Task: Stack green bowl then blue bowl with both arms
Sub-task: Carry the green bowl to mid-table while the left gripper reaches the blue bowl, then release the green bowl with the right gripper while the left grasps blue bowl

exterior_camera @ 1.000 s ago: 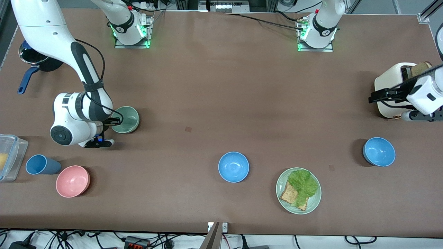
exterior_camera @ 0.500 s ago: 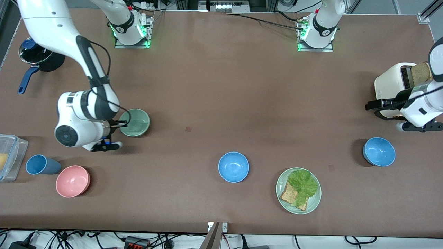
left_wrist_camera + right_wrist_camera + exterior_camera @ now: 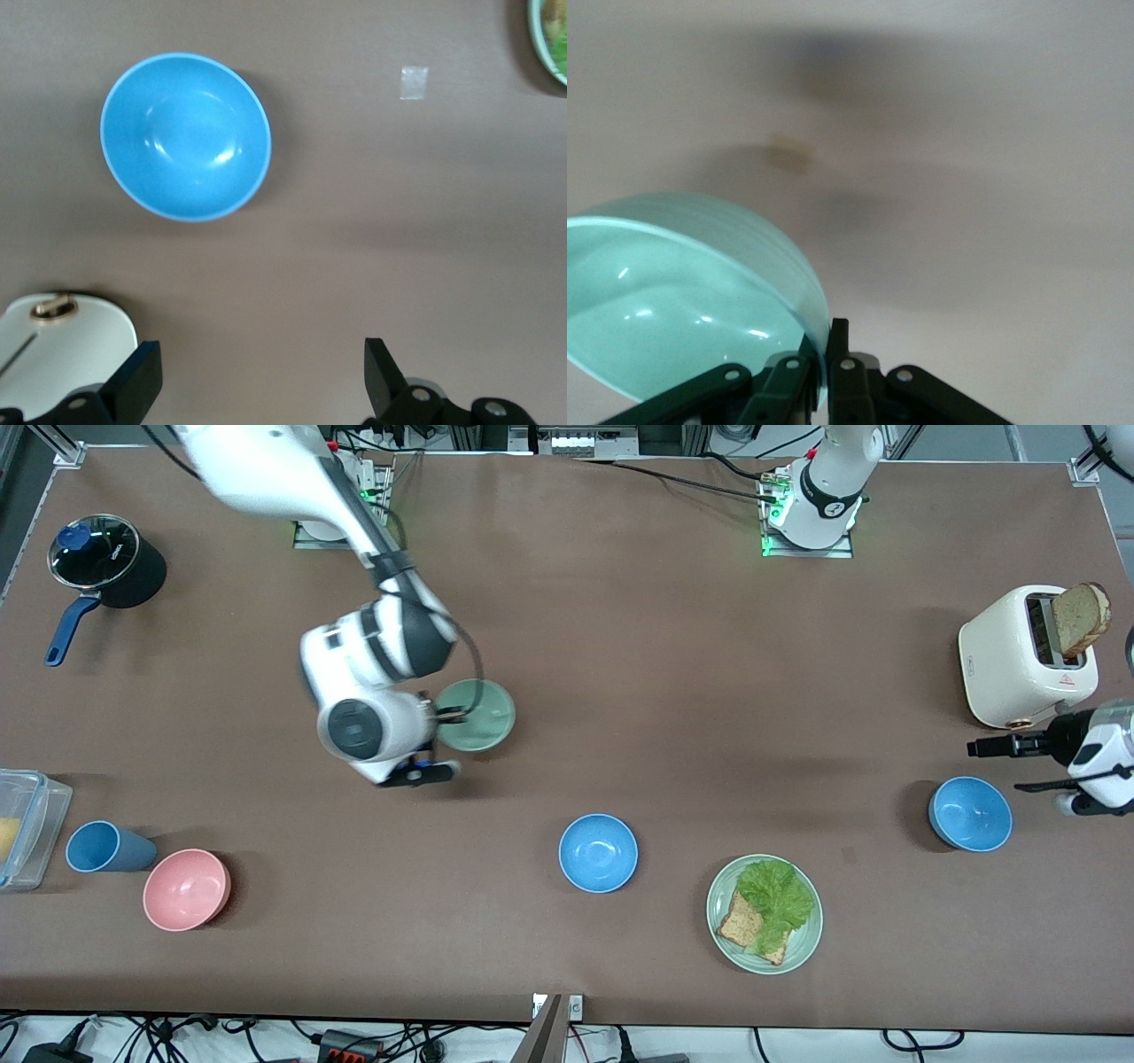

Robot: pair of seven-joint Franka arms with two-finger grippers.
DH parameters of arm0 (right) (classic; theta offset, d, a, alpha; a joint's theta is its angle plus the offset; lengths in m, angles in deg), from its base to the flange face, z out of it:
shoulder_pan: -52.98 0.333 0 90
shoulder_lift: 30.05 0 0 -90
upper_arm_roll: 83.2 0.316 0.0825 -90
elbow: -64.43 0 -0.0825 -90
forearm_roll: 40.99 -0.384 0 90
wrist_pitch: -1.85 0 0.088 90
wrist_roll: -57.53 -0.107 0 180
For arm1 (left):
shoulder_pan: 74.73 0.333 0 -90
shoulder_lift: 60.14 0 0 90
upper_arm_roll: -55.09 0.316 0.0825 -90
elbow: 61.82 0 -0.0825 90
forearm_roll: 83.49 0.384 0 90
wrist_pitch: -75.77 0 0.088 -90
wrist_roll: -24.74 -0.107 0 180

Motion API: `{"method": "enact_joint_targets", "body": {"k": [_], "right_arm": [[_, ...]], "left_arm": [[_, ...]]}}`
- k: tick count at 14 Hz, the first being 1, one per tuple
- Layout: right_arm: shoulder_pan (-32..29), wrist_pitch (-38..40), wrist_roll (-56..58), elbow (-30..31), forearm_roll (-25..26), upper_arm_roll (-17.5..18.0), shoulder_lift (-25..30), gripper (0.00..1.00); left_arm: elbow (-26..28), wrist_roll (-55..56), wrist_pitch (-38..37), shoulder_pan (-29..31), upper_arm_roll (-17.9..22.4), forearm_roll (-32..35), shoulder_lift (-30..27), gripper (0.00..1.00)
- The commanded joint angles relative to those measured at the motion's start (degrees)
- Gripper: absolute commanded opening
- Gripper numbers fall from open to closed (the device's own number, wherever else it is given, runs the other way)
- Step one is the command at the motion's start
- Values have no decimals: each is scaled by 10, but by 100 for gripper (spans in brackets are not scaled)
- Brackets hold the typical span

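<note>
The blue bowl (image 3: 970, 814) should sit deep inside the green bowl (image 3: 485, 718) and hide most of it when the robot lowers the blue bowl by the toaster, because their round rims match.
My right gripper (image 3: 446, 713) is shut on the rim of the green bowl (image 3: 478, 715) and holds it in the air over the middle of the table; the bowl also shows in the right wrist view (image 3: 682, 292), with the fingers (image 3: 837, 350) pinching its rim. One blue bowl (image 3: 598, 852) sits near the table's middle, nearer to the front camera. The other blue bowl (image 3: 971, 813) sits toward the left arm's end and shows in the left wrist view (image 3: 185, 135). My left gripper (image 3: 976, 748) is open and empty, up beside that bowl and next to the toaster.
A white toaster (image 3: 1023, 657) with a bread slice stands at the left arm's end. A green plate (image 3: 802, 948) with lettuce and bread lies near the front. A pink bowl (image 3: 187, 888), blue cup (image 3: 104, 848), clear container (image 3: 27, 824) and black pot (image 3: 106, 562) are at the right arm's end.
My right gripper has carried the green bowl up and toward the middle of the table. My left gripper has moved down past the toaster toward the blue bowl at its end.
</note>
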Motion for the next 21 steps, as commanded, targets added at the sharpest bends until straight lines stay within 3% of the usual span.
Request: {"method": "enact_joint_targets", "body": {"k": [1, 6, 14, 16, 19, 21], "right_arm": [[35, -37, -53, -15, -46, -5, -28, 0], [98, -92, -94, -16, -116, -5, -59, 0], [143, -126, -161, -15, -119, -5, -72, 0], [144, -129, -195, -16, -116, -6, -72, 100], [136, -118, -198, -47, -114, -9, -43, 100], [132, -64, -193, -78, -101, -37, -19, 100]], "left_arm": [[-39, -49, 25, 22, -3, 8, 50, 100], [-38, -114, 88, 46, -3, 8, 91, 100], [-38, -180, 211, 66, -3, 9, 158, 100], [-37, -181, 225, 73, -3, 10, 164, 100], [-38, -182, 240, 77, -3, 12, 174, 98], [-33, -182, 263, 77, -3, 11, 178, 83]]}}
